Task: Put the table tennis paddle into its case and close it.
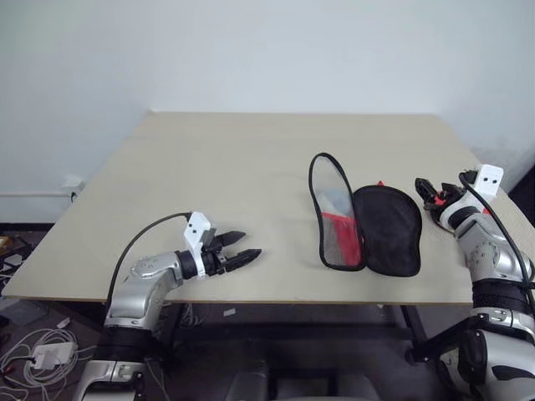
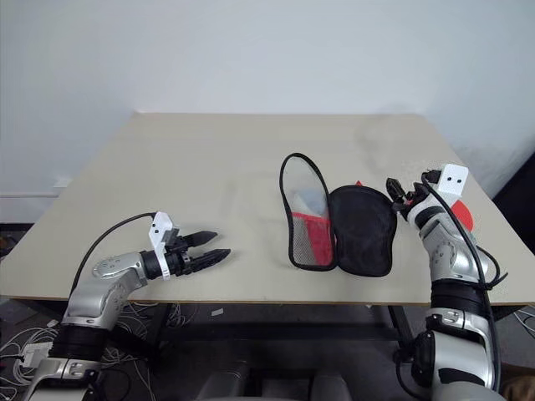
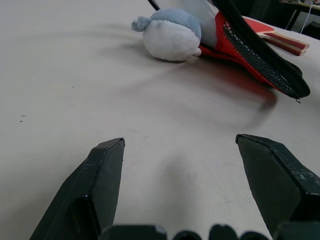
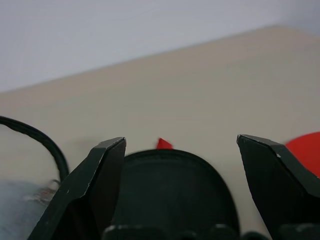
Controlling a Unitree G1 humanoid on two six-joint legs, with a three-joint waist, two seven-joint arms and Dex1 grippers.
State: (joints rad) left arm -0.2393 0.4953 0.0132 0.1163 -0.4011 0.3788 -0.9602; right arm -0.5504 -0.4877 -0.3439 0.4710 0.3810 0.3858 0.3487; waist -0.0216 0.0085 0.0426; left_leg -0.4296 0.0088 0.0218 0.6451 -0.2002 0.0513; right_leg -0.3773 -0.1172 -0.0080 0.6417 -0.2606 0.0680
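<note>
The pale blue soft thing (image 1: 333,201) looks hazy through the clear window (image 1: 328,177), so I expect it to stay outside the case when I fold the mesh-lined half over.
The case (image 1: 386,230) lies open right of the table's middle. Its black-lined half is flat on the table and its mesh-lined half (image 1: 334,219) stands up, showing red fabric. A white and pale blue soft thing (image 3: 172,32) rests on the table outside the case, against the upright half. The table tennis paddle (image 2: 464,217) lies on the table right of the case, mostly hidden behind my right arm; its red face and striped wooden handle (image 3: 280,41) peek out beyond the case. My right gripper (image 1: 429,193) hovers open just right of the flat half. My left gripper (image 1: 242,246) is open and empty near the front edge, well left of the case.
The beige table (image 1: 217,167) stands against a white wall. Its front edge runs just under both arms. Cables and a power adapter (image 1: 50,355) lie on the floor at the left.
</note>
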